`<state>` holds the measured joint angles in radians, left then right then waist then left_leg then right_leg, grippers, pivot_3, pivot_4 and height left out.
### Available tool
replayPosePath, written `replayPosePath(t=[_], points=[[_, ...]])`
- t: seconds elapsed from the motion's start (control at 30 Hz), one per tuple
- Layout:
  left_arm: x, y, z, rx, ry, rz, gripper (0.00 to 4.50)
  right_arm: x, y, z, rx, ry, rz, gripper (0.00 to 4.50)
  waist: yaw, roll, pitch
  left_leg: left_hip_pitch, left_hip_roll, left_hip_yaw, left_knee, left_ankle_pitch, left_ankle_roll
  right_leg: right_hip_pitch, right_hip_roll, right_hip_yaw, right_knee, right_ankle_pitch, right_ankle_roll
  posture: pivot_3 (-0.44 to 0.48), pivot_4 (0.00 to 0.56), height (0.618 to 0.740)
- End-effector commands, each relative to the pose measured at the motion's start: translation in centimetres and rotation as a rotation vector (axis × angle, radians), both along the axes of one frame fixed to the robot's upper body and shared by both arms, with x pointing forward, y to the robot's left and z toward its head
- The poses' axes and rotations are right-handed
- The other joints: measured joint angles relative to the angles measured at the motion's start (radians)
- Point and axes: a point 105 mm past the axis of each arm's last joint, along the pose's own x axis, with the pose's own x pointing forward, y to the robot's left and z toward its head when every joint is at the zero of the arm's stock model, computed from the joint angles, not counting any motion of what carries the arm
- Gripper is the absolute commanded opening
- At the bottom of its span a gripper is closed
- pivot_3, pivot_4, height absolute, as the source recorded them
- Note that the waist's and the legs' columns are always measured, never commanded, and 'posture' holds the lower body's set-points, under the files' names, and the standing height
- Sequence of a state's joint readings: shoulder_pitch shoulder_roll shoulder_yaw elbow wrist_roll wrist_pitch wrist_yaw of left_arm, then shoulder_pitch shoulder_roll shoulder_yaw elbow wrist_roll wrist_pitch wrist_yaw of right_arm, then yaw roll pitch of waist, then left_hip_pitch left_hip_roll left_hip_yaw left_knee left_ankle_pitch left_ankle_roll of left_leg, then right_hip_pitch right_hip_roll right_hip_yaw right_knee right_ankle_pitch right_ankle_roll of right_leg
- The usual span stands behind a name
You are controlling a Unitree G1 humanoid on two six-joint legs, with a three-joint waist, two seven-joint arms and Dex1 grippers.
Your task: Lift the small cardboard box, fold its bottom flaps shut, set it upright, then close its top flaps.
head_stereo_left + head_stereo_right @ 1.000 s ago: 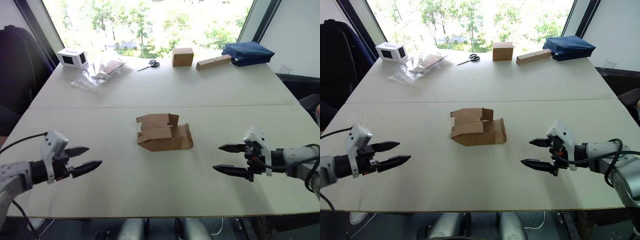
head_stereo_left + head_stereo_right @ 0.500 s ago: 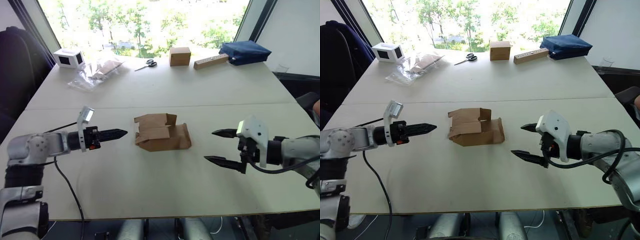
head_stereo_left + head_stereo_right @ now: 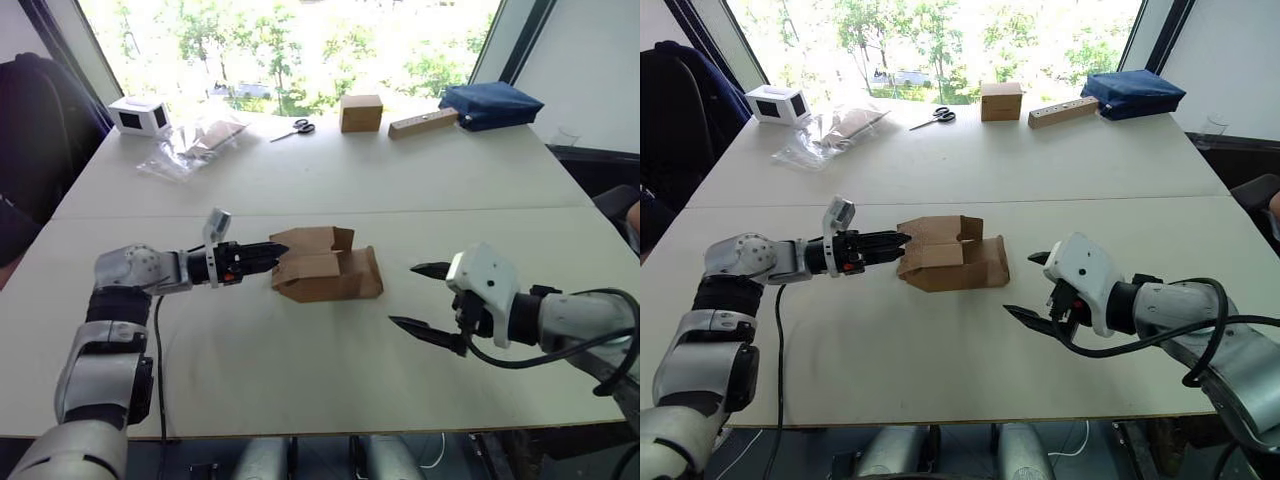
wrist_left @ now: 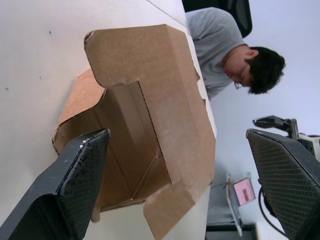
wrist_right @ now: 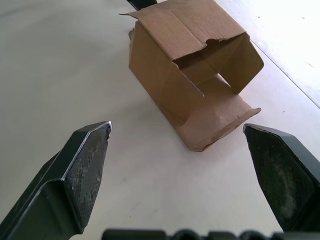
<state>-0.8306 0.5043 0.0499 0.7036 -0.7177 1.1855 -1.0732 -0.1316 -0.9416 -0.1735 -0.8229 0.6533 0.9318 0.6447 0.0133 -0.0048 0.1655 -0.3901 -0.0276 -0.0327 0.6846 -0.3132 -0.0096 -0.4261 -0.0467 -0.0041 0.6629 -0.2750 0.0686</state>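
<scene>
The box's sides are spread apart around its wide open end [image 4: 127, 145]. I expect the small cardboard box [image 3: 328, 275] to stay hollow in shape when I pick it up by one side.
The small cardboard box [image 3: 328, 271] lies on its side at the middle of the white table [image 3: 330, 180]. Flaps at both its ends hang open, and I cannot tell which are the top flaps. My left gripper [image 3: 270, 252] is at the box's left end, fingertips right by a flap. In the left wrist view it is open [image 4: 176, 135], with the box's open end [image 4: 160, 110] between and ahead of the fingers. My right gripper [image 3: 412, 296] is open and hovers to the right of the box, apart from it. The right wrist view looks into the box's other open end [image 5: 190, 65].
At the table's far edge stand another cardboard cube [image 3: 361, 113], a long wooden block [image 3: 425, 123], a blue bag [image 3: 495, 105], scissors [image 3: 298, 128], clear plastic bags [image 3: 195, 145] and a white device [image 3: 140, 116]. A seated person [image 4: 225, 55] is beyond the box in the left wrist view.
My left gripper has swept right across the table up to the box's left end. My right gripper has moved left, closer to the box. The box has stayed in place.
</scene>
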Motion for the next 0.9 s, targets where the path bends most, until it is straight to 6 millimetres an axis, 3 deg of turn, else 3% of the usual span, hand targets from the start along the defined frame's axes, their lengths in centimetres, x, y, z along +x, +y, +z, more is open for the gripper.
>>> replayPosePath(t=[0.03,0.4,0.5,0.83,0.9], points=[[0.7,-0.8,0.9,-0.019,-0.039,-0.018,4.49,-0.1,0.2,1.4,0.003,-0.060,-0.004,4.45,-0.001,0.000,0.000,0.000,0.000,0.000,0.000,0.000,0.000,0.000,0.000,0.000,0.000,0.000,0.000,0.000,0.150,0.740],[1.3,-2.8,0.9,-0.045,-0.053,-0.053,4.49,-0.1,0.0,1.5,-0.005,-0.060,-0.035,4.45,-0.002,0.000,0.000,0.000,0.000,0.000,0.000,0.000,0.000,0.000,0.000,0.000,0.001,0.000,0.000,0.000,0.150,0.740],[1.5,-3.1,1.3,-0.063,-0.061,-0.061,3.78,-0.1,0.0,1.5,-0.004,-0.060,-0.039,4.50,-0.001,0.000,0.000,0.000,0.000,0.000,0.000,0.000,0.000,0.000,0.000,0.000,0.001,0.000,0.000,0.000,0.150,0.740],[1.1,-3.5,1.4,-0.088,-0.059,-0.101,0.06,0.0,-0.1,1.5,0.010,-0.062,-0.052,4.50,-0.001,0.000,0.000,0.000,0.000,0.000,0.000,0.000,0.000,0.000,0.000,0.000,0.001,0.000,0.000,0.000,0.150,0.740],[0.9,-3.4,1.6,-0.100,-0.062,-0.114,0.02,0.1,-0.1,1.5,0.015,-0.061,-0.053,4.50,-0.001,0.000,0.000,0.000,0.000,0.000,0.000,0.000,0.000,0.000,0.000,0.000,0.001,0.000,0.000,0.000,0.150,0.740]])
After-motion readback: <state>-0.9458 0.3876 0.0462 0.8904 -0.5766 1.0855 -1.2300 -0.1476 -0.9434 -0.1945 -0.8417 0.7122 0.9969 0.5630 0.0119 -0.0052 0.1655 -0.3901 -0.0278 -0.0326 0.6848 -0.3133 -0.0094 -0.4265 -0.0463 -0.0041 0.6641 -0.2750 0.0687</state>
